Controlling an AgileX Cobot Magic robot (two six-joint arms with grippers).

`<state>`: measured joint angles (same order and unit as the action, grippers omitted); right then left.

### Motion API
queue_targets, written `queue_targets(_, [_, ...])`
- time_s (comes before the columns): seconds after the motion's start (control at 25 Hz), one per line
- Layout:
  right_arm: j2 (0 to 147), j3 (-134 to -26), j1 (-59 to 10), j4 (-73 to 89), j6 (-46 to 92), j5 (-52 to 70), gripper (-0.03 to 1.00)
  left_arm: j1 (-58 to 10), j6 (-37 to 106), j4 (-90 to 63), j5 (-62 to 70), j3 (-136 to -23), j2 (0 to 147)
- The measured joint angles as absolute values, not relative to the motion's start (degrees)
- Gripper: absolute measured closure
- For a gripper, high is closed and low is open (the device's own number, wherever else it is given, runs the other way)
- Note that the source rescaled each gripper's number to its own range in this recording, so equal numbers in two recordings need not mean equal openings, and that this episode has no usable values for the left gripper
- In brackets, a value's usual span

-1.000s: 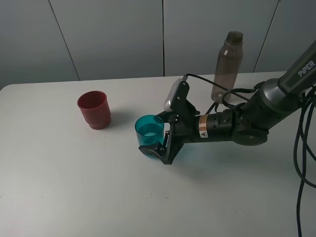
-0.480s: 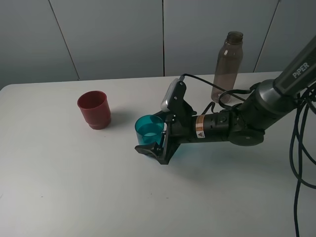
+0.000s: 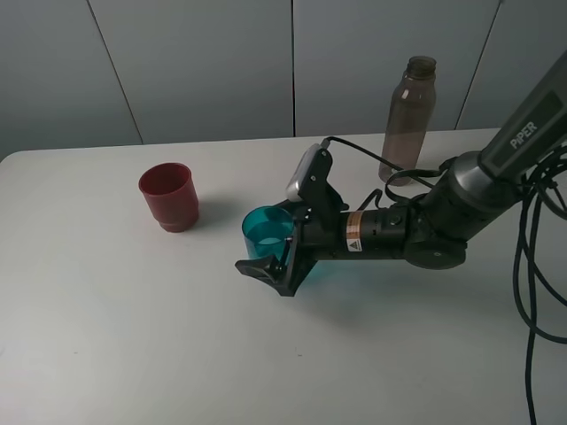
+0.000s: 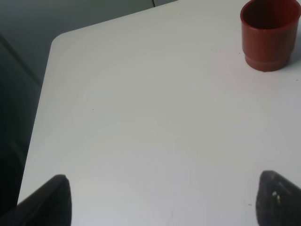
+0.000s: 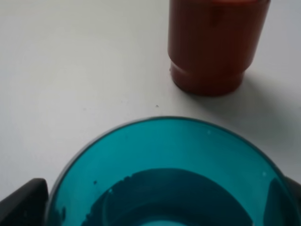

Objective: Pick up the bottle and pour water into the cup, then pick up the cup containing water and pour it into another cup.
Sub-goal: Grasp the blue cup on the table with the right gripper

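The water (image 5: pixel 171 195) lies below the cup's rim inside the teal cup (image 3: pixel 267 234), so the cup will run empty only when I tip it past level.
The cup (image 3: pixel 267 230), a teal translucent tumbler with liquid in its bottom, stands upright mid-table. My right gripper (image 3: pixel 273 241) lies low and level with its jaws open on either side of the cup. The near finger (image 3: pixel 259 267) reaches past the cup's left side. In the right wrist view the cup (image 5: pixel 164 174) fills the space between the dark fingertips (image 5: pixel 23 202). The dark red cup (image 3: pixel 167 197) stands to the left, also seen as the red cup (image 5: pixel 214 47). The bottle (image 3: pixel 407 119) stands upright at the back right. My left gripper (image 4: pixel 167 200) is open over bare table near the red cup (image 4: pixel 270 33).
The white table (image 3: pixel 133 336) ends at a grey wall behind. Black cables (image 3: pixel 540 266) hang at the right edge, and one loops near the bottle's base. The table's rounded corner (image 4: pixel 56 40) shows in the left wrist view.
My right gripper has slid further left around the teal cup, so its near finger now sticks out past it. The cup, red cup and bottle have not moved.
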<state>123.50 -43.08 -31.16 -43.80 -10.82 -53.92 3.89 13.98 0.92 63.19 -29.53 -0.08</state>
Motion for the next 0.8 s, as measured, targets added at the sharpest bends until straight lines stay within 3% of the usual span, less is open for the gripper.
queue_targets(0.72, [125.16, -43.89, -31.6, -42.48, -10.33, -56.63, -0.03, 3.89, 13.98, 0.92, 63.19, -29.53, -0.08])
queue_targets(0.76, [125.16, -43.89, -31.6, -42.6, -10.33, -56.63, -0.02, 3.89, 13.98, 0.92, 63.19, -29.53, -0.08])
queue_targets(0.8, [125.16, -43.89, -31.6, -42.73, -10.33, -56.72, 0.06, 3.89, 13.98, 0.92, 63.19, -29.53, -0.08])
